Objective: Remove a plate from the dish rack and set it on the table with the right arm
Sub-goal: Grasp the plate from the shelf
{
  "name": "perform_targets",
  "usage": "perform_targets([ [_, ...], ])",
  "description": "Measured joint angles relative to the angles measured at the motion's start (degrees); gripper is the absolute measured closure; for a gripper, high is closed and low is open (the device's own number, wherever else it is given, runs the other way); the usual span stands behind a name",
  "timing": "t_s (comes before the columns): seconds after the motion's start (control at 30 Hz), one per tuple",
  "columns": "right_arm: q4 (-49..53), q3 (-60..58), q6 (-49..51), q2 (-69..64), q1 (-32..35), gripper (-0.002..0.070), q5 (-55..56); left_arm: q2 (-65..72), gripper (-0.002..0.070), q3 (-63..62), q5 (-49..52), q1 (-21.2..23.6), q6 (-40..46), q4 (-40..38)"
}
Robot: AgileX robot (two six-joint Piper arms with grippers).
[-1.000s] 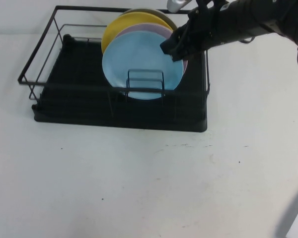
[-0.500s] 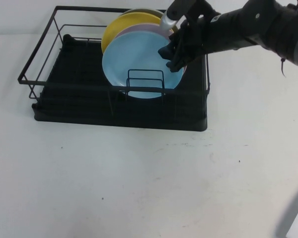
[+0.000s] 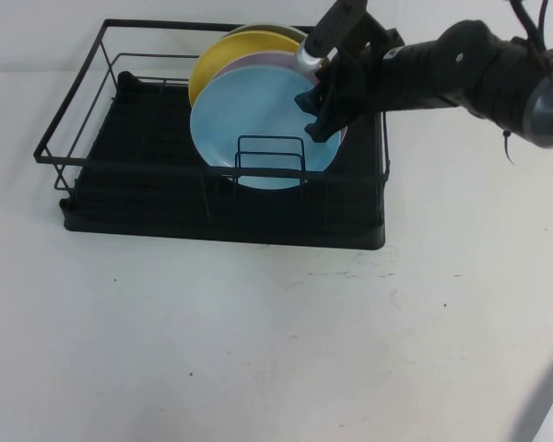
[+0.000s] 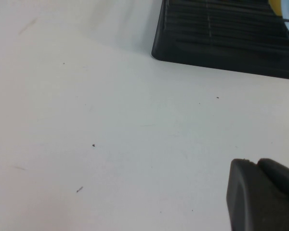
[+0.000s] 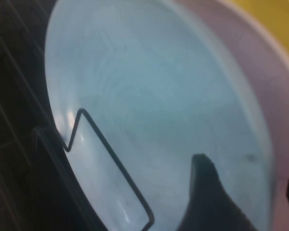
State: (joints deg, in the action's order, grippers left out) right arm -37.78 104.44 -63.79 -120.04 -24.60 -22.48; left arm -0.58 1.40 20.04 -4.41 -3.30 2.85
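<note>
My right gripper's open fingers are on both sides of the light blue plate's rim (image 5: 261, 144) and clear of the wire divider. I keep moving in slowly until they close on that rim (image 5: 265, 178).
The light blue plate (image 3: 249, 115) stands upright in the black dish rack (image 3: 221, 230), in front of a pale pink plate (image 3: 267, 58) and a yellow plate (image 3: 226, 46). My right gripper (image 3: 321, 109) is at the blue plate's right rim. In the right wrist view the gripper (image 5: 248, 163) is open and straddles that rim: one finger (image 5: 202, 183) lies in front of the blue plate (image 5: 149, 110), the other sits behind it at the picture's edge. My left gripper (image 4: 265, 192) hovers low over the white table (image 4: 111, 134), away from the rack.
A small upright wire divider (image 3: 269, 152) stands in front of the blue plate's lower edge. The rack's left half holds no plates. The rack's corner (image 4: 221, 38) shows in the left wrist view. The white table (image 3: 258, 350) stretches wide in front of the rack.
My right arm has lowered a little, keeping the gripper at the blue plate's right rim. The plates have not moved.
</note>
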Motion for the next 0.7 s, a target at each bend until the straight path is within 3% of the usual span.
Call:
perform_targets([
  [0.5, -0.97, 0.0, 0.0, -4.13, -0.17, 0.0366, 4.51, 0.0, 0.0679, 0.0, 0.0, 0.0, 0.0, 0.0],
  [0.57, -1.24, 0.0, 0.0, -4.2, -0.17, 0.0387, 4.75, 0.0, 0.0679, 0.0, 0.0, 0.0, 0.0, 0.0],
  [0.7, -1.47, 0.0, 0.0, -4.25, -0.26, 0.0497, 4.35, 0.0, 0.0679, 0.0, 0.0, 0.0, 0.0, 0.0],
])
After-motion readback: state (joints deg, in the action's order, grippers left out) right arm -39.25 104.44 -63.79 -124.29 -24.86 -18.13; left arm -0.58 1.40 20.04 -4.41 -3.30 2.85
